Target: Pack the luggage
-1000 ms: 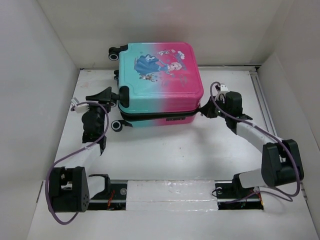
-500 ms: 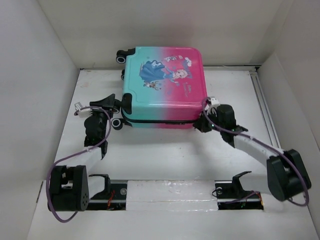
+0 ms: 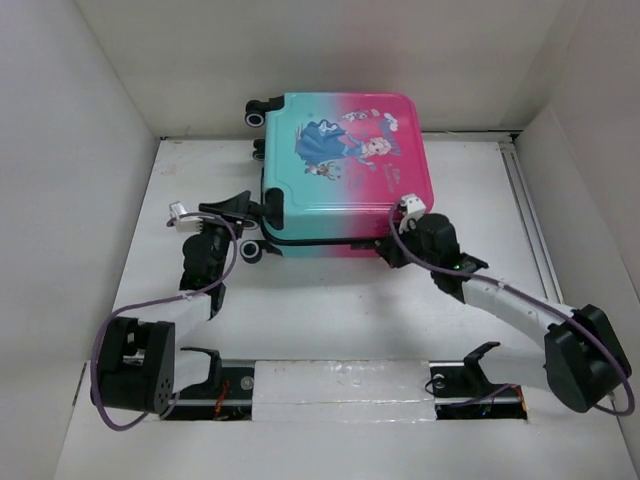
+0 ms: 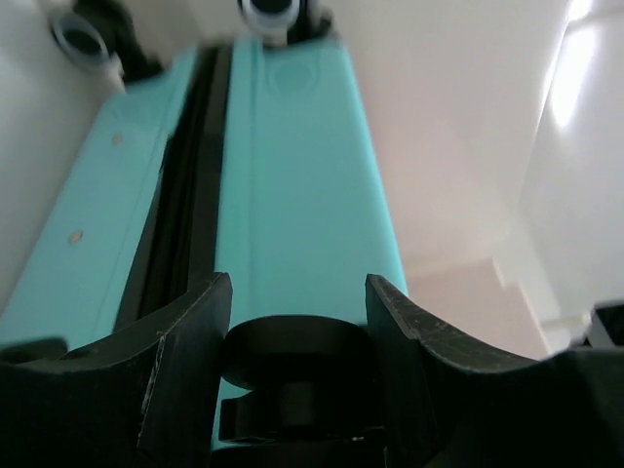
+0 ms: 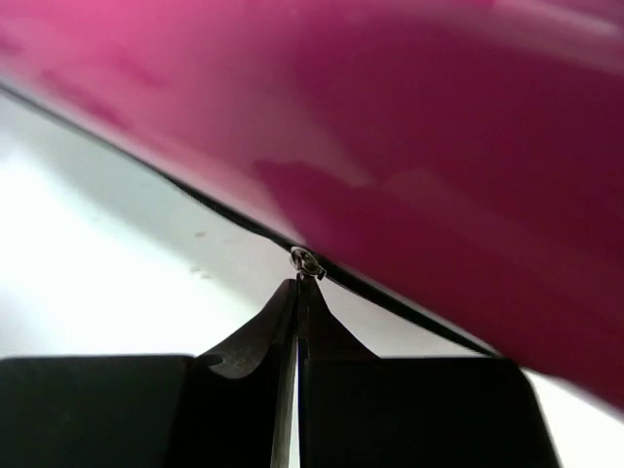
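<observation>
The luggage's zipper pull (image 5: 305, 261) is near the pink end of the front seam and the wheels face the wall, so my left gripper should turn the luggage's wheeled side (image 3: 267, 178) to the front.
The luggage (image 3: 345, 170) lies flat and closed at the back of the table, its teal-to-pink princess side up. My left gripper (image 3: 255, 210) is at its near left corner, shut around a black wheel (image 4: 297, 341) that fills the gap between the fingers; the teal shell (image 4: 302, 175) runs away ahead. My right gripper (image 3: 386, 248) is at the front edge near the right corner, pressed shut on the small metal zipper pull (image 5: 305, 261) on the black seam under the pink shell (image 5: 439, 146).
White walls enclose the table on the left, back and right. A rail (image 3: 530, 220) runs along the right side. The arms' mounting bar (image 3: 340, 385) lies across the near edge. Two more wheels (image 3: 262, 110) stick out at the luggage's back left.
The luggage has slid right and turned slightly. My left gripper followed it right on the wheel. My right gripper went from the right corner round to the front edge along the seam.
</observation>
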### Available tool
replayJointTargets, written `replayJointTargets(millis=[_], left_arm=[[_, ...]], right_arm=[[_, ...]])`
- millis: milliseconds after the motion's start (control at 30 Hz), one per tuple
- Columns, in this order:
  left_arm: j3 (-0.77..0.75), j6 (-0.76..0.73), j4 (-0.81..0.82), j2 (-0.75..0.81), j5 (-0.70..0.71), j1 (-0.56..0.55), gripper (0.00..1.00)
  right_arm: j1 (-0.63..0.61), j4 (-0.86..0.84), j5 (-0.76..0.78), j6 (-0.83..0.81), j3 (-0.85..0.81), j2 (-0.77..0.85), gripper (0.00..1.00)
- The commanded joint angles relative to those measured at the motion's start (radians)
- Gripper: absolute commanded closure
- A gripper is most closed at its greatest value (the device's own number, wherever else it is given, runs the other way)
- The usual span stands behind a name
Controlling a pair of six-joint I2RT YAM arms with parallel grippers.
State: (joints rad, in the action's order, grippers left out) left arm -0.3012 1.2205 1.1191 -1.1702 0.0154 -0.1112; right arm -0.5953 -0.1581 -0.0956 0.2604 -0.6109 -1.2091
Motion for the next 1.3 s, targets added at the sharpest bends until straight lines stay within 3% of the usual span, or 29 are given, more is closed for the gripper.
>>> replayJointTargets(millis=[0,100,267,333,400,567,767,1033,1167,1267], left_arm=[[0.011,-0.01,0.074,-0.031,-0.241,-0.093,1.0],[-0.033,-0.054,0.058,-0.051,-0.23,-0.172,1.0],[-0.084,-0.076,0.076,-0.107,-0.195,-0.306,1.0],[-0.111,-0.076,0.088,-0.138,-0.207,-0.344,1.0],[-0.121,-0.064,0.126,-0.186,-0.218,-0.396,1.0],[-0.159,0.0,0.209,-0.269,-0.255,-0.429,1.0],[-0.207,0.022,0.278,-0.303,-0.289,-0.447,1.0],[-0.197,-0.065,0.07,-0.099,-0.253,-0.447,1.0],[-0.21,-0.065,0.05,-0.053,-0.253,-0.502,1.0],[-0.228,-0.065,0.033,-0.052,-0.242,-0.544,1.0]], right_arm=[[0.167,-0.156,-0.235,-0.009,-0.157,-0.027,1.0],[0.169,-0.139,-0.337,0.002,-0.227,-0.084,1.0],[-0.116,-0.346,-0.268,0.086,-0.139,-0.184,1.0],[-0.135,-0.376,-0.28,0.099,-0.124,-0.208,1.0],[-0.118,-0.303,-0.232,0.059,-0.124,-0.19,1.0],[-0.047,-0.245,-0.295,0.028,-0.113,-0.107,1.0],[-0.268,-0.282,-0.237,0.089,-0.128,-0.205,1.0],[-0.279,-0.305,-0.248,0.042,-0.124,-0.207,1.0],[-0.327,-0.478,-0.257,0.103,-0.158,-0.353,1.0],[-0.336,-0.697,-0.257,0.187,-0.15,-0.443,1.0]])
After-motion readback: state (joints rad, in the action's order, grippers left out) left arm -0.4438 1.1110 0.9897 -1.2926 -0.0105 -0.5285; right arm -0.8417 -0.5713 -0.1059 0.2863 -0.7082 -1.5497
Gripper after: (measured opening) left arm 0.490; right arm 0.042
